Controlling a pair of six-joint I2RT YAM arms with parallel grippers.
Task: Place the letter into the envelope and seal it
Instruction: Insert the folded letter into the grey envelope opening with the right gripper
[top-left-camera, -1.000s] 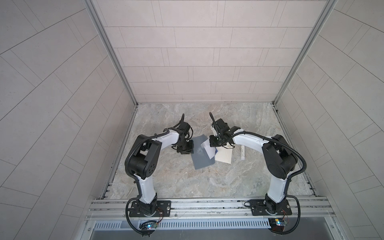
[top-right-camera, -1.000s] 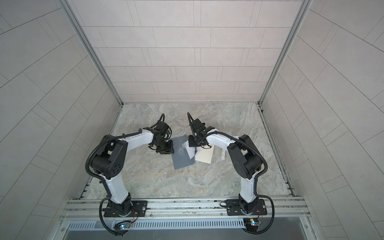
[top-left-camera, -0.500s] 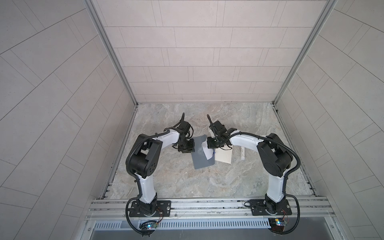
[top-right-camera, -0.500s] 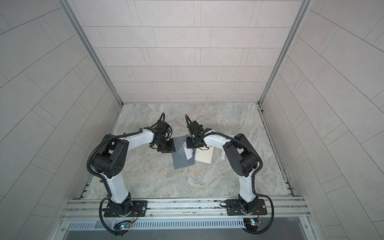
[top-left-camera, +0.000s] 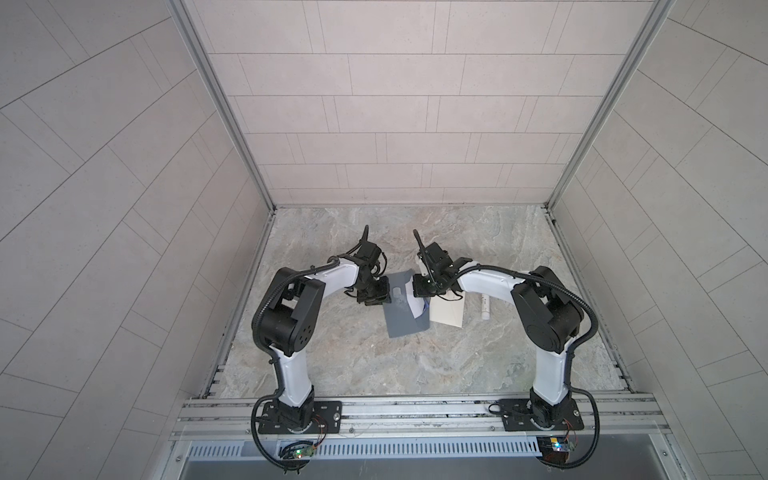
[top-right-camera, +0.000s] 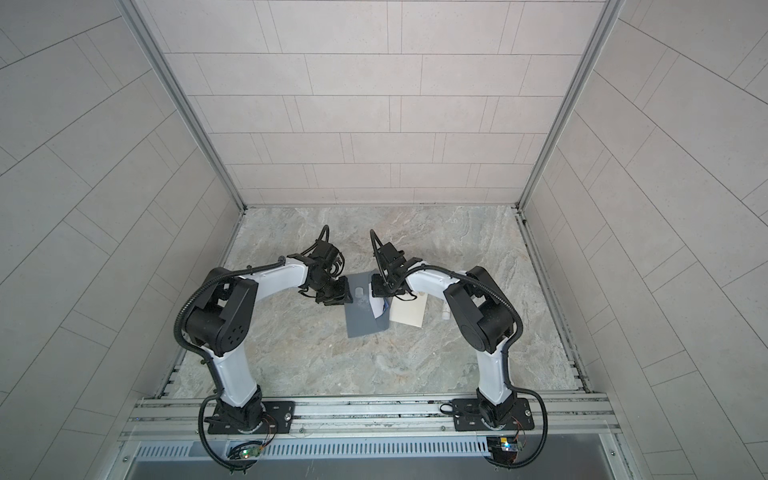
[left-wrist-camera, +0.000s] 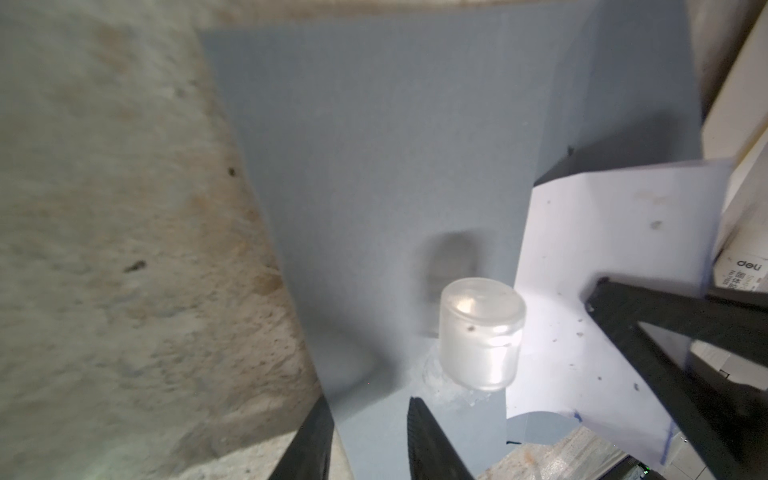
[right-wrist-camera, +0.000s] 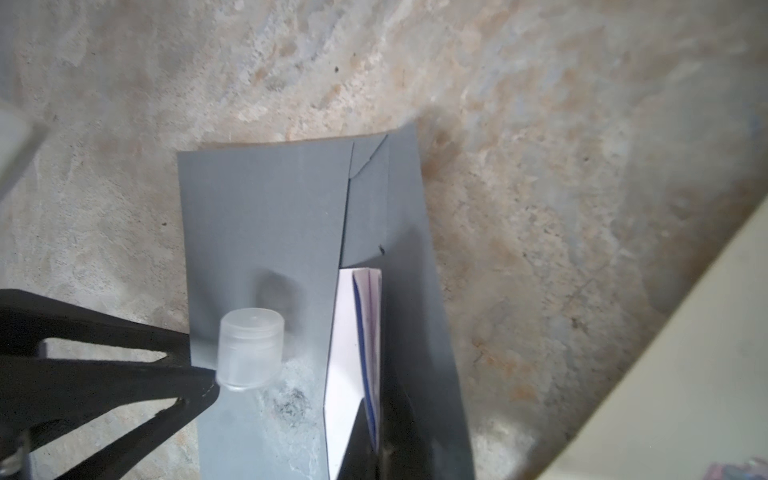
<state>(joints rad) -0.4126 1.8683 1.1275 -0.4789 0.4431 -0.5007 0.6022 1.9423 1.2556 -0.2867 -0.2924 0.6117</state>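
Observation:
I should use my right gripper to push the letter's outer edge (top-left-camera: 421, 309) deeper before I take the glue stick, because a wide part of the letter (top-left-camera: 413, 301) sticks out of the envelope's opening.
A grey envelope (top-left-camera: 405, 318) (top-right-camera: 361, 322) lies on the marble table, its mouth gaping along the right side (right-wrist-camera: 365, 216). A folded white letter (right-wrist-camera: 347, 353) (left-wrist-camera: 602, 270) (top-left-camera: 417, 306) (top-right-camera: 379, 308) is partly inside that mouth. My right gripper (right-wrist-camera: 374, 453) (top-left-camera: 419, 289) (top-right-camera: 378, 289) is shut on the letter's outer end. A translucent cap (left-wrist-camera: 480, 336) (right-wrist-camera: 249, 353) (top-left-camera: 397, 291) stands upright on the envelope. My left gripper (left-wrist-camera: 370, 440) (top-left-camera: 380, 293) (top-right-camera: 338, 293) is open at the envelope's left edge, one finger over the paper and one beside it.
A cream sheet (top-left-camera: 446, 311) (top-right-camera: 407, 311) (right-wrist-camera: 685, 374) lies just right of the envelope. A white glue stick (top-left-camera: 484, 307) (top-right-camera: 445, 309) (left-wrist-camera: 744, 274) rests beyond it. Dried glue smears (right-wrist-camera: 291, 403) mark the envelope near the cap. Walls close in three sides.
My right gripper has moved left with the letter, bringing it over and into the envelope's open side. The left gripper has stayed at the envelope's left edge.

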